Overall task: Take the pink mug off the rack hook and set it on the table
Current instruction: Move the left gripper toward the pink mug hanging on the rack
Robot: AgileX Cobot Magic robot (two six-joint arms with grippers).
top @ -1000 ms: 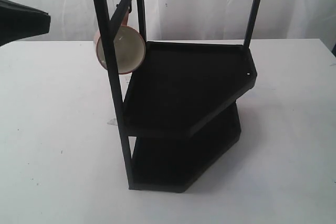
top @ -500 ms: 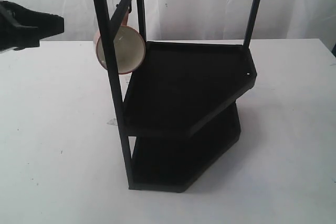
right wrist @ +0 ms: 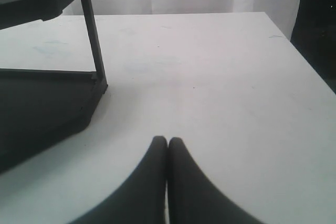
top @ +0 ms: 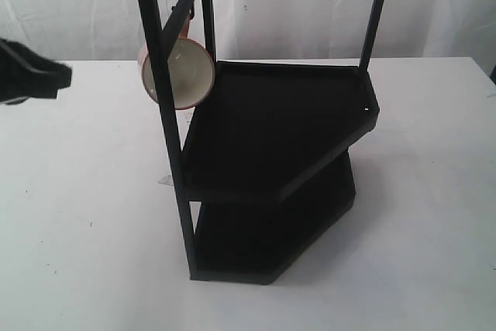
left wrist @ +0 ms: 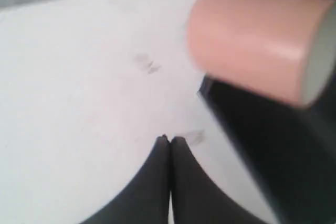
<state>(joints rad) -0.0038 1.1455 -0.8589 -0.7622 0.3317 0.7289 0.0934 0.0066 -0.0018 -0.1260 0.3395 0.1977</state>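
The pink mug's round side [left wrist: 244, 40] is in front of my left gripper, whose fingers are shut. The gripper should therefore back away, turn, open and grab the mug by its near rim [top: 145, 85].
The pink mug [top: 180, 74] hangs by its handle from the rack hook [top: 188, 12] on the rack's top left side bar, cream inside facing the camera. The left wrist view shows the pink mug [left wrist: 257, 40] from its side, blurred, above the rack's black shelf. My left gripper [top: 43, 75] is at the left edge of the exterior view, well left of the mug. Its fingers are pressed together and hold nothing, left gripper [left wrist: 170, 140]. My right gripper [right wrist: 167, 141] is shut and empty over the white table [right wrist: 220, 77], and out of the exterior view.
The tall black two-tier rack [top: 279, 137] stands mid-table, its front left post [top: 164, 106] crossing in front of the mug. The right wrist view shows the rack's lower shelf corner [right wrist: 47, 103]. White curtain hangs behind the table [top: 85, 215].
My left gripper has shifted lower and back toward the left edge of the exterior view. The mug and rack have not moved.
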